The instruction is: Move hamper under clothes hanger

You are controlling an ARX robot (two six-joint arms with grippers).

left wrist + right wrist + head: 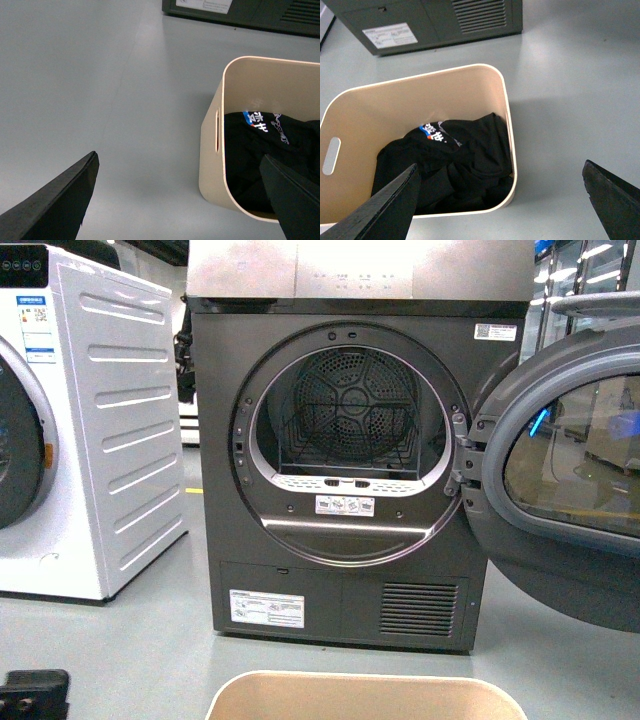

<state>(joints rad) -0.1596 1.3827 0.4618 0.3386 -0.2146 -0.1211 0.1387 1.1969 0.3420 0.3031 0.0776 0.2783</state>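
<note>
The black clothes sit slumped far below the hamper's rim, so they will stay settled inside and ride along when the robot carries the hamper.
The beige hamper stands on the grey floor just in front of the dark grey dryer; only its far rim shows in the front view. It holds black clothes with a blue and white print. My left gripper is open above the hamper's left wall, one finger over the floor outside, the other over the clothes. My right gripper is open above the hamper's right near corner. The clothes hanger is out of view.
The dryer's round door hangs open to the right, its drum empty. A white washing machine stands to the left. Part of my left arm shows at the lower left. Grey floor lies to the hamper's left and right.
</note>
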